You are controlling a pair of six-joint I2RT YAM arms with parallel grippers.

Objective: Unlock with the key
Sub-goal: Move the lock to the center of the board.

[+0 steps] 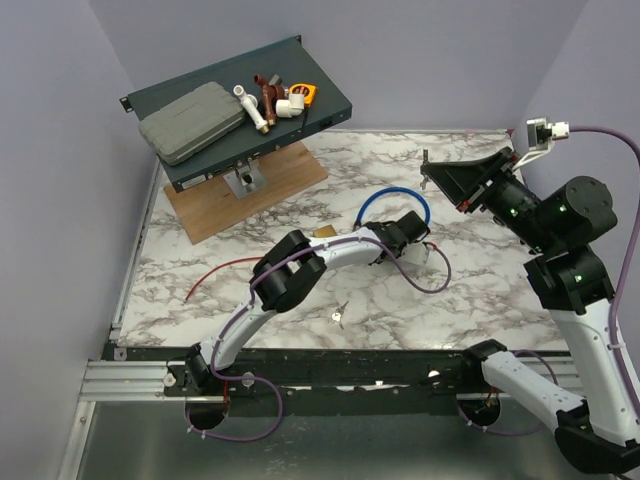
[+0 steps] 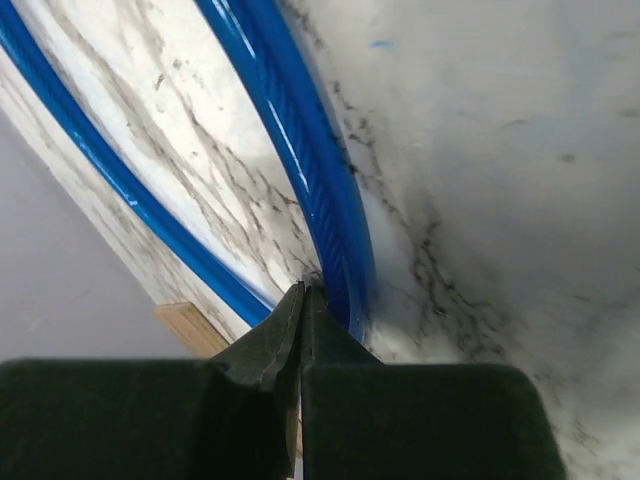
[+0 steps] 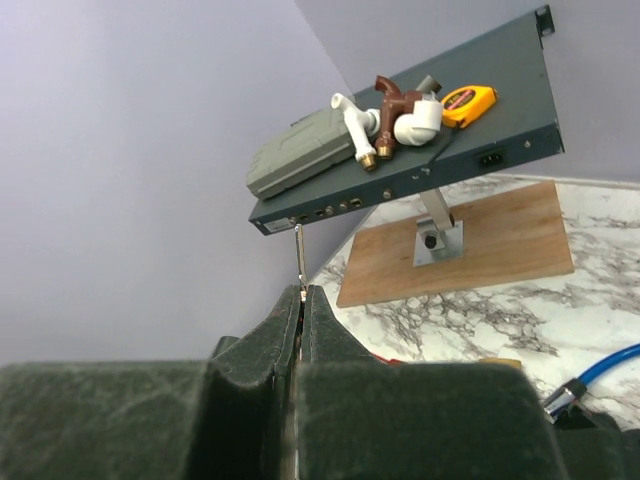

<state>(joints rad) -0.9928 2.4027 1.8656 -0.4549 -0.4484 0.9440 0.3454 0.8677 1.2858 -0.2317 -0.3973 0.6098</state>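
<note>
Next, my left gripper moves back, opens and holds the lock's body for the key, because it is closed against the blue cable (image 2: pixel 340 245), outside the silver lock's body (image 3: pixel 561 400).
A thin silver key (image 3: pixel 299 255) sits crosswise at the tips of my right gripper (image 3: pixel 303 292), which is shut on it. In the top view that gripper (image 1: pixel 430 180) hangs raised above the back right of the marble table, with the key (image 1: pixel 425 166) crosswise at its tips, pointing front to back. My left gripper (image 2: pixel 303 292) is shut with nothing visible between its tips, low over the table against a blue cable lock (image 2: pixel 330 215). From above, the left gripper (image 1: pixel 392 235) sits inside the blue cable lock loop (image 1: pixel 395 195). A small brass-coloured piece (image 1: pixel 325 231) lies beside the left forearm.
A dark shelf (image 1: pixel 330 110) on a wooden board (image 1: pixel 290 185) stands at the back left, carrying a grey case (image 1: pixel 192 122), pipe fittings and a tape measure (image 1: pixel 303 92). A red wire (image 1: pixel 215 270) and a small silver object (image 1: pixel 340 315) lie on the marble.
</note>
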